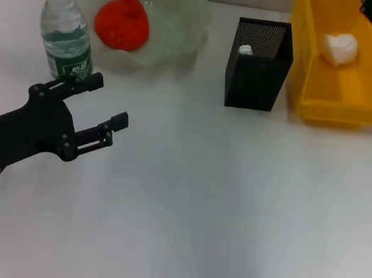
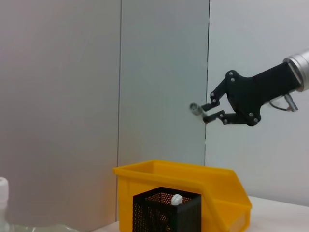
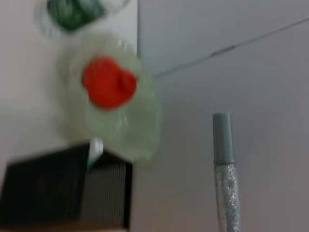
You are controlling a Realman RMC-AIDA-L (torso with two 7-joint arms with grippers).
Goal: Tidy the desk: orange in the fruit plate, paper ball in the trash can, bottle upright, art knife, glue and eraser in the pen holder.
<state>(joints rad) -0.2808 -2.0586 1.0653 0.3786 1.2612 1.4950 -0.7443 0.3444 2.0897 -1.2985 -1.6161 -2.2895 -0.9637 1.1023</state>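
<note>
The art knife (image 3: 224,145) is nearly level in my right gripper, high above the trash can. I should move it over the pen holder (image 1: 264,40) and tip it down before letting go.
The orange (image 1: 122,21) lies in the clear fruit plate (image 1: 190,10); both also show in the right wrist view, orange (image 3: 108,82) and plate (image 3: 145,121). The bottle (image 1: 65,28) stands upright left of the plate. My left gripper (image 1: 111,101) hovers open and empty just in front of the bottle. A paper ball (image 1: 340,48) rests in the yellow trash can (image 1: 351,103). High above that bin, my right gripper (image 2: 205,113) is shut on a slim silvery art knife (image 3: 224,169) with a grey cap. A white glue stick (image 1: 246,49) pokes up inside the black mesh pen holder (image 1: 257,72). No eraser is in view.
The pen holder stands between the fruit plate and the yellow bin, all along the table's far edge. A grey wall panel (image 2: 164,72) rises behind them. White tabletop (image 1: 231,212) stretches toward the front.
</note>
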